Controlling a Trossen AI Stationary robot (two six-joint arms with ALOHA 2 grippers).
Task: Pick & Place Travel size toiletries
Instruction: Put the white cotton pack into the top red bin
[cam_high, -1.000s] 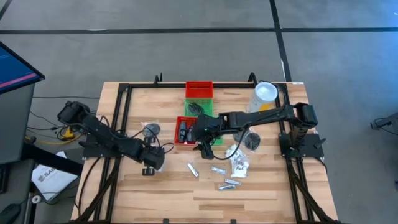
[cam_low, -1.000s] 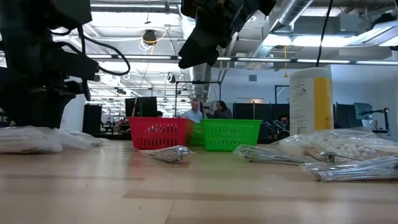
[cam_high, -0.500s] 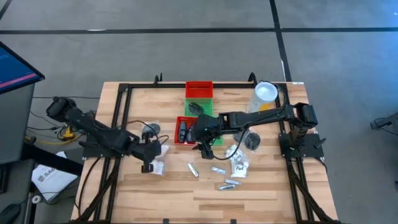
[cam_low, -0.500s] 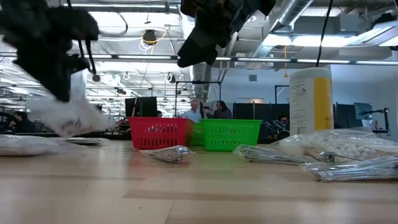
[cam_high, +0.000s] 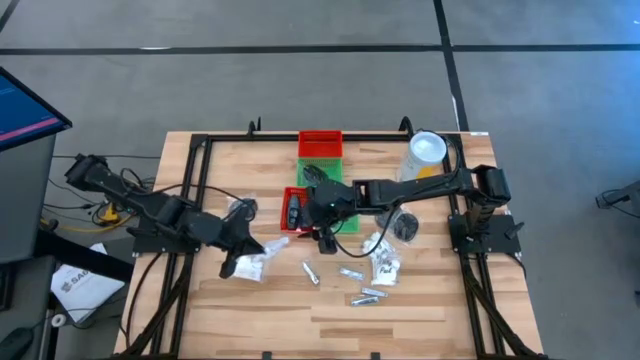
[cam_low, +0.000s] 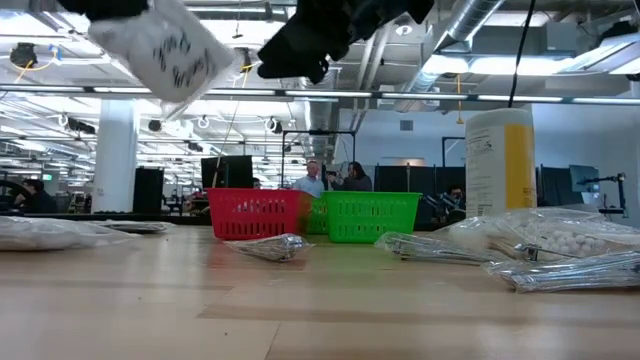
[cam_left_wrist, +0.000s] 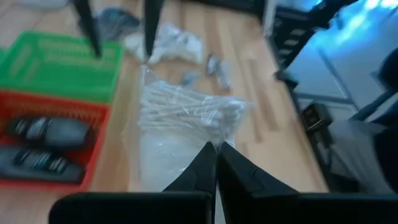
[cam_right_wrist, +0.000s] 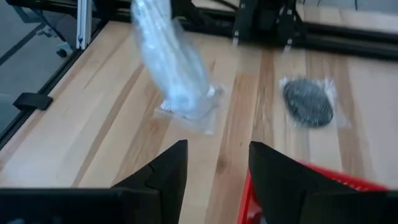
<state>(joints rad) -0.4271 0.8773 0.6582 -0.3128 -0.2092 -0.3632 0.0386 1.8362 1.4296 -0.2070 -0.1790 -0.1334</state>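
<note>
Next, I take the bag's loose end (cam_right_wrist: 185, 101) with my right gripper and carry it to the far red tray (cam_high: 320, 144), because my left gripper is holding the swab bag well short of that tray.
My left gripper (cam_high: 238, 263) is shut on a clear bag of white cotton swabs (cam_high: 257, 265), which shows high above the table in the low view (cam_low: 165, 45). My right gripper (cam_high: 324, 228) hovers open over the red tray (cam_high: 293, 212) that holds dark grey bottles (cam_left_wrist: 46, 132), and touches nothing. In the right wrist view the bag (cam_right_wrist: 174, 68) is beyond its open fingers (cam_right_wrist: 214, 171), up and to the left. Silvery tubes (cam_high: 350, 273), white sachets (cam_high: 383, 262) and a bagged dark tin (cam_high: 405, 226) lie flat on the table. My left gripper pinches the bag's clear plastic end (cam_left_wrist: 213, 148) between its two shut fingers. The swabs bunch at the bag's other end (cam_left_wrist: 186, 111). The bag is lifted clear of the table and sits tilted in the hold.
A green tray (cam_high: 343, 222) sits beside the red one, and another red tray (cam_high: 320, 143) and a green one stand farther back. A tall yellow canister (cam_high: 427, 152) stands at the far right. A second bagged dark tin (cam_high: 241, 208) lies near the left arm. Bare wood spreads along the near edge.
My left gripper has risen from table height with the swab bag, lifting it clear of the table to well above it. My right gripper has shifted a little toward the table's left over the trays.
</note>
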